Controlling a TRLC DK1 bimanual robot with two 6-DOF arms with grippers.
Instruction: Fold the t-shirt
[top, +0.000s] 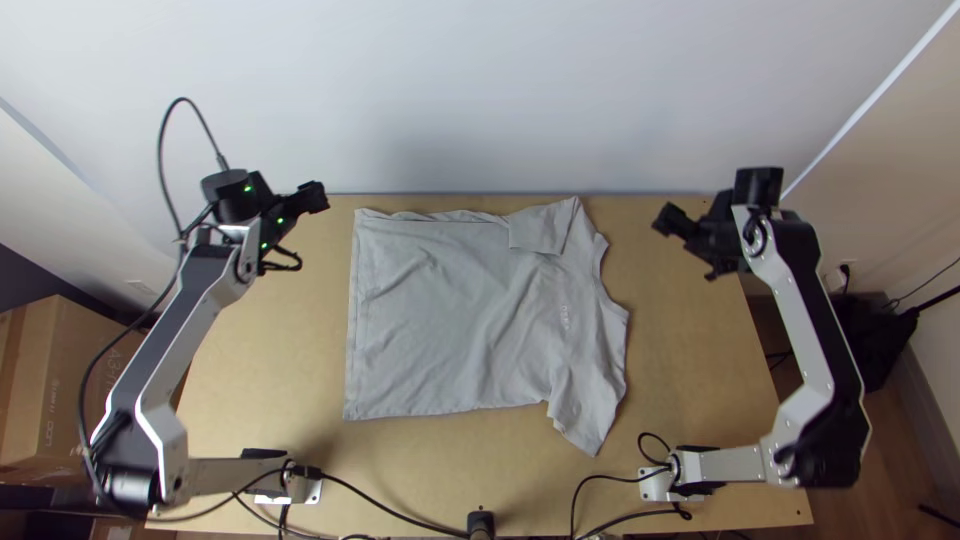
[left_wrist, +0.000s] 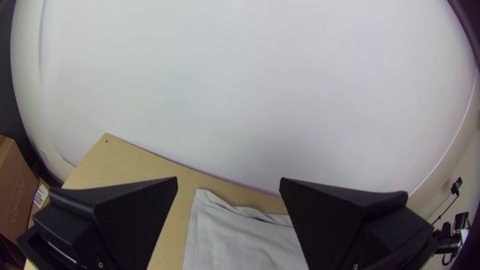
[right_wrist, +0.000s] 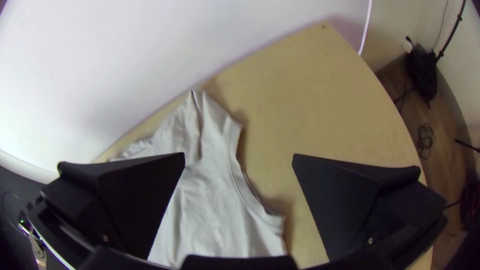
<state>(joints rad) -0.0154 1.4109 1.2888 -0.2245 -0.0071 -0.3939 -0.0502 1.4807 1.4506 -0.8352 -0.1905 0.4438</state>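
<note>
The near sleeve (top: 588, 412) is connected to the t-shirt's loose near edge (top: 460, 409), so I expect that whole side to fold over along with the sleeve when I lift it.
A light grey t-shirt (top: 450, 315) lies spread on the table, its collar toward the right and its hem at the left. The sleeve at the far side is folded back over the body; the near sleeve sticks out toward the table's near edge. My left gripper (top: 318, 197) is held off the shirt's far left corner, my right gripper (top: 664, 220) to the right of the collar. In the left wrist view my left gripper (left_wrist: 229, 182) stands open near the shirt (left_wrist: 240, 240). In the right wrist view my right gripper (right_wrist: 239, 157) is open, the shirt (right_wrist: 210, 200) below it.
The wooden table (top: 690, 370) meets a white wall (top: 480, 100) at its far edge. Black cables (top: 400, 514) run along the near edge. A cardboard box (top: 60, 380) stands left of the table, and a black bag-like object (right_wrist: 421, 70) sits on the floor at the right.
</note>
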